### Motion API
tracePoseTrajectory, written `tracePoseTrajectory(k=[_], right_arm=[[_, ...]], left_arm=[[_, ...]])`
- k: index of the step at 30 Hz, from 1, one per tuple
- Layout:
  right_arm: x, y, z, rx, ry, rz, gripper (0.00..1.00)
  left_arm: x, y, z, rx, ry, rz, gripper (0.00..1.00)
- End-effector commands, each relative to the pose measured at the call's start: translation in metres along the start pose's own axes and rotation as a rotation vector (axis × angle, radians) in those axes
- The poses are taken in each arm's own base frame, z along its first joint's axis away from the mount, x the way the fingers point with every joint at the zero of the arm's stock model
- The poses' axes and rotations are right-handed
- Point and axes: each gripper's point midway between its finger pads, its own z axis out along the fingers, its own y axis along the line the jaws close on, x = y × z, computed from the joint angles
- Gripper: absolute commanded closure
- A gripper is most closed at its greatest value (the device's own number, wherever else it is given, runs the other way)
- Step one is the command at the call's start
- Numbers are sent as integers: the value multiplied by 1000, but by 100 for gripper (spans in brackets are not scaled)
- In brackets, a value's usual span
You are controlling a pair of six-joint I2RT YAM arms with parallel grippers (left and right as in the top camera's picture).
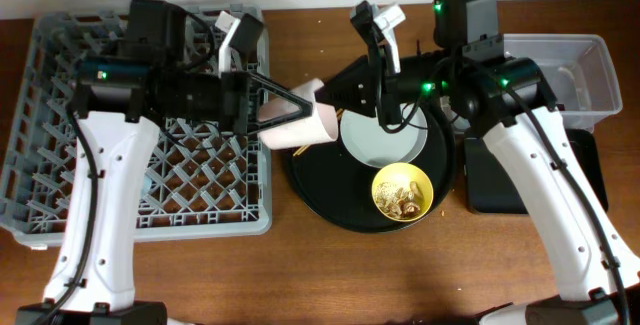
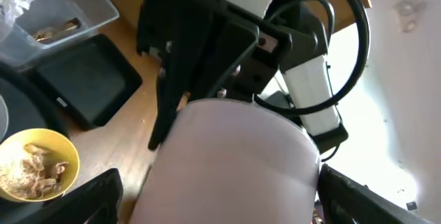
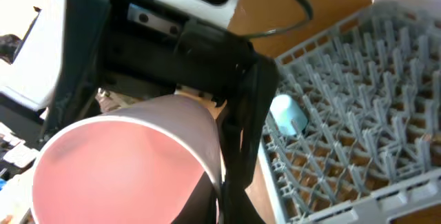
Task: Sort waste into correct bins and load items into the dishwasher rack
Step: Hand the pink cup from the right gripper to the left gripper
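The rack is on my left gripper's side, and my right gripper is holding the pink cup's rim (image 1: pixel 331 117). My left gripper should grab its body (image 1: pixel 297 132) and load the cup into the rack.
The pink cup (image 1: pixel 305 125) is held in the air between the dishwasher rack (image 1: pixel 60 165) and the round black tray. My right gripper (image 1: pixel 333 93) is shut on its rim, as the right wrist view shows (image 3: pixel 224 182) with the cup's mouth (image 3: pixel 117 169) facing it. My left gripper (image 1: pixel 295 113) is open with a finger on each side of the cup's body (image 2: pixel 234 162) and a small gap on one side. The blue cup (image 3: pixel 287 114) lies in the rack (image 3: pixel 358 79). The yellow bowl (image 1: pixel 403 192) holds food scraps. The pale plate (image 1: pixel 385 135) lies beside it.
The round black tray (image 1: pixel 320 190) carries the bowl and the plate. The clear tub (image 1: pixel 590 75) at the far right holds tissue (image 2: pixel 17 0) and a gold-brown wrapper (image 2: pixel 58 31). The shallow black tray (image 1: pixel 500 180) lies in front of it.
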Motion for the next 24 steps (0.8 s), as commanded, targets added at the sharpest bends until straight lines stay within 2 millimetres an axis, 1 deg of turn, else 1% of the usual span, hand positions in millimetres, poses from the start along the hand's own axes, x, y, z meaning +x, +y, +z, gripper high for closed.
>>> tracePoseTrajectory(k=[1,2,3,5,7,8,10,11,18,20,21,22,23,24], right_arm=[[-13,6,-7,-42,-33,25,96],[-18,2,-13,-29,-49,47,96],[-23,-1,-19,-15,-65,66,96],[-27,-5,-24,-4,-80,82,96],[-27,-4,-23,-6,-78,80,96],[-26,-4,-23,-5,-78,81,96],[-26,-4,-23,-7,-77,84,96],[-26,-3,-23,-11,-75,87,96],[-21,-1,-19,-23,-61,115,96],[-21,0,-18,-25,-60,115,96],[-21,0,-18,-25,-60,115,88],[-21,0,-18,-25,-60,114,67],[-21,-1,-19,-20,-62,112,57],[-22,-1,-20,-18,-64,109,57]], left_arm=[[0,-8,-1,9,-3,26,16],[-1,-10,-1,18,-5,25,15],[-1,-12,-1,33,-7,25,6],[-2,-17,-1,62,-12,35,4],[-3,-19,-2,76,-15,41,4],[-3,-19,-2,76,-15,41,5],[-4,-19,-2,76,-15,49,11],[-5,-19,-2,76,-16,58,18],[-8,-20,-2,78,-20,97,19],[-9,-19,-2,77,-21,112,26],[-9,-19,-2,72,-21,115,29],[-9,-17,-1,61,-20,114,30],[-9,-10,-1,23,-16,108,32],[-8,-5,-1,-9,-13,90,34]])
